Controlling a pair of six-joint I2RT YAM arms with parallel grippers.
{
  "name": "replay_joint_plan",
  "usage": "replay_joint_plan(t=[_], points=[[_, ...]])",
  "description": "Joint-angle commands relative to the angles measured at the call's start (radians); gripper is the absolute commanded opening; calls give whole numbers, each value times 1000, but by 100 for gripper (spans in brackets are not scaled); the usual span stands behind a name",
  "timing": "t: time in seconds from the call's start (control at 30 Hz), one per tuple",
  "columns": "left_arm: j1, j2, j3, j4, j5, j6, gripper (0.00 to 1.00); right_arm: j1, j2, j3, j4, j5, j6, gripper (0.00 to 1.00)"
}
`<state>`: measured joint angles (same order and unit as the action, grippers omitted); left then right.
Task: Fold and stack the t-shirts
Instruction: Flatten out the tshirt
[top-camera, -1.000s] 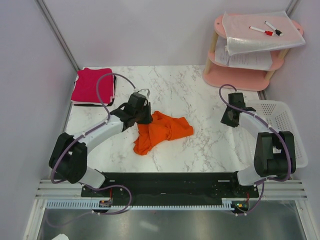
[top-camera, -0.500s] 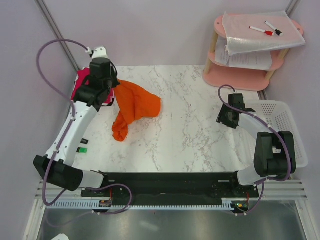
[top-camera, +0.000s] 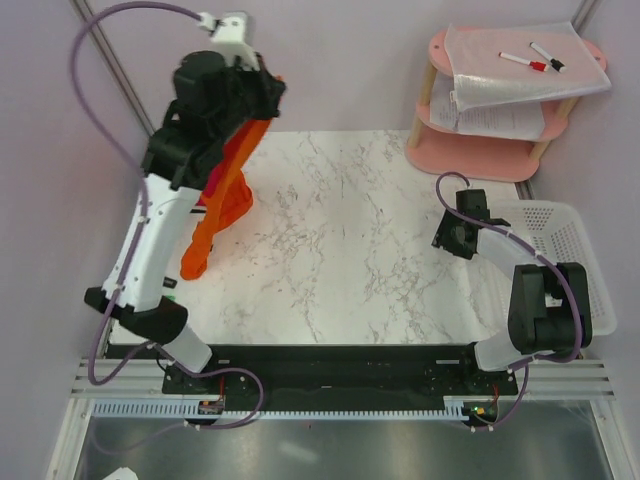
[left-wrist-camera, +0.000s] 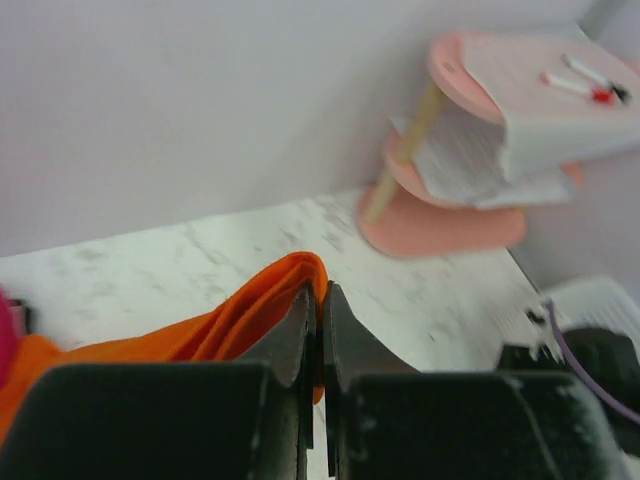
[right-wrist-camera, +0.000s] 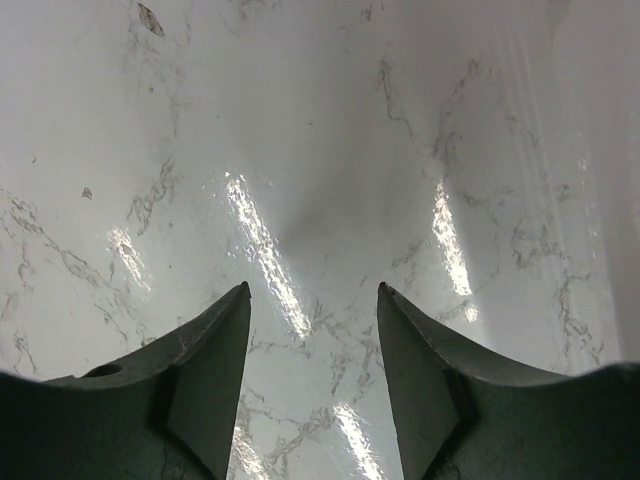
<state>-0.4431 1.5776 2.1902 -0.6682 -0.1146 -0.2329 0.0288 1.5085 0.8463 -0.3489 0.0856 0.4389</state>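
My left gripper alone is holding the orange t-shirt (top-camera: 217, 216), which hangs in a long, narrow strip. Next, I lay it over the open marble (top-camera: 335, 232) before my right gripper pinches it.
My left gripper (top-camera: 262, 105) is raised high at the back left and is shut on an orange t-shirt (top-camera: 228, 195). The shirt hangs down from the jaws in a long strip, its lower end (top-camera: 193, 262) near the table's left side. In the left wrist view the orange cloth (left-wrist-camera: 240, 315) is pinched between the closed fingers (left-wrist-camera: 318, 305). A folded pink t-shirt (top-camera: 212, 178) lies at the back left, mostly hidden behind the arm and the hanging shirt. My right gripper (top-camera: 447, 236) is open and empty, low over bare marble (right-wrist-camera: 313, 290) at the right.
A white plastic basket (top-camera: 560, 250) stands at the right edge. A pink tiered shelf (top-camera: 480, 150) with papers and markers (top-camera: 532, 60) stands at the back right. Walls close in the left and back sides.
My left gripper has lifted the orange t-shirt off the table and swung it up and to the back left, so it now hangs lengthwise. The right arm has barely moved.
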Motion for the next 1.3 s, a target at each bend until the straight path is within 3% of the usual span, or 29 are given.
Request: replay_joint_plan(t=[0.0, 0.27, 0.3, 0.33, 0.37, 0.4, 0.53, 0.57, 0.67, 0.83, 1.0, 1.07, 1.27], points=[[-196, 189, 29, -67, 206, 47, 2, -3, -40, -16, 7, 31, 1, 61], [-486, 476, 16, -68, 322, 12, 2, -3, -122, -39, -10, 107, 6, 64], [-499, 484, 16, -73, 340, 3, 39, -3, -132, -39, -16, 129, 18, 71], [-506, 484, -1, -71, 339, -11, 63, -4, -154, -36, -21, 156, 17, 72], [-514, 464, -16, -70, 333, -22, 77, -3, -168, -35, -27, 163, 15, 74], [-513, 447, -32, -67, 293, -31, 100, -4, -186, -33, -28, 161, 14, 75], [-503, 313, -171, -41, 126, -11, 100, -3, -283, -29, -10, 126, -3, 88], [-481, 285, -202, -31, 119, -11, 100, -3, -294, -27, 13, 91, -11, 98], [-398, 176, -341, 15, 95, -22, 99, 3, -300, -18, 34, 31, -25, 98], [-223, 101, -541, 47, 151, -65, 97, 124, -196, 46, 7, 68, -65, 82], [-97, 137, -584, 41, 180, -78, 97, 369, -100, 134, -47, 192, -74, 65], [-59, 171, -580, 38, 202, -91, 97, 436, -54, 177, -56, 213, -71, 49], [35, 280, -511, 7, 291, -155, 93, 532, 90, 283, -100, 194, -78, 53]])
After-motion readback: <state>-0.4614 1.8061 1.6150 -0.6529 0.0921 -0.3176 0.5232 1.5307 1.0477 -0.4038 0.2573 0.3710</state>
